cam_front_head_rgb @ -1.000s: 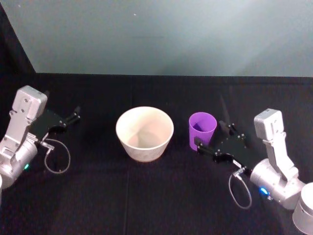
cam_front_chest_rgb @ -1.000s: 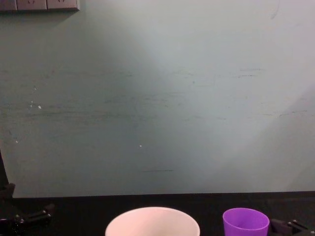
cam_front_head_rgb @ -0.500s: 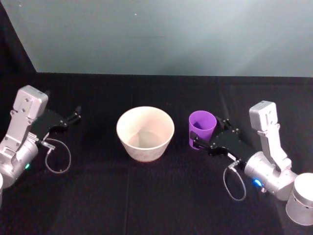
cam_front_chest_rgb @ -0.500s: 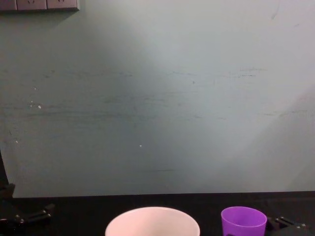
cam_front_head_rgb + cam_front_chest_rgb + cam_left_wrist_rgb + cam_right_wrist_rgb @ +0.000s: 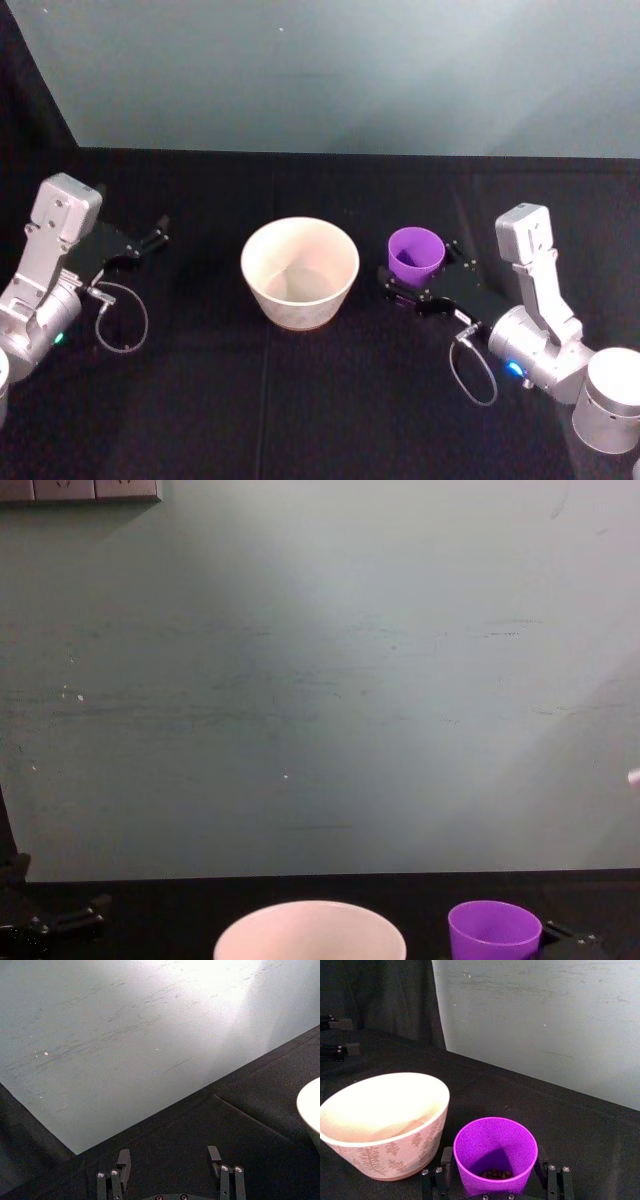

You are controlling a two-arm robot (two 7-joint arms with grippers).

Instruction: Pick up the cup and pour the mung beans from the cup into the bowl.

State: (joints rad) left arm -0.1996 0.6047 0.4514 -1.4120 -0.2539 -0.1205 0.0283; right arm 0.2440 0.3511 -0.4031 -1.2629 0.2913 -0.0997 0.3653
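Observation:
My gripper will empty the widening purple cup [image 5: 495, 1147] when it pours, because the mung beans [image 5: 496, 1174] lie in the cup as loose grains and will run out.
The purple cup [image 5: 415, 252] stands upright on the black table just right of the pale bowl [image 5: 299, 272]. In the right wrist view the mung beans [image 5: 495, 1174] lie as a small dark heap in the bottom of the cup [image 5: 495, 1152]. My right gripper [image 5: 418, 263] is open, with one finger on each side of the cup's lower half, very close to its walls. The bowl [image 5: 385, 1110] looks to hold nothing. My left gripper [image 5: 158, 232] is parked open at the table's left, well away from the bowl.
The black cloth table [image 5: 300, 400] meets a pale green wall [image 5: 330, 70] at the back. Loose cable loops hang by each wrist [image 5: 120, 320]. The chest view shows the bowl rim [image 5: 310, 932] and cup top [image 5: 493, 930] along its lower edge.
My right gripper has slid leftward until its fingers straddle the cup. The cup, the bowl and the left arm have stayed put.

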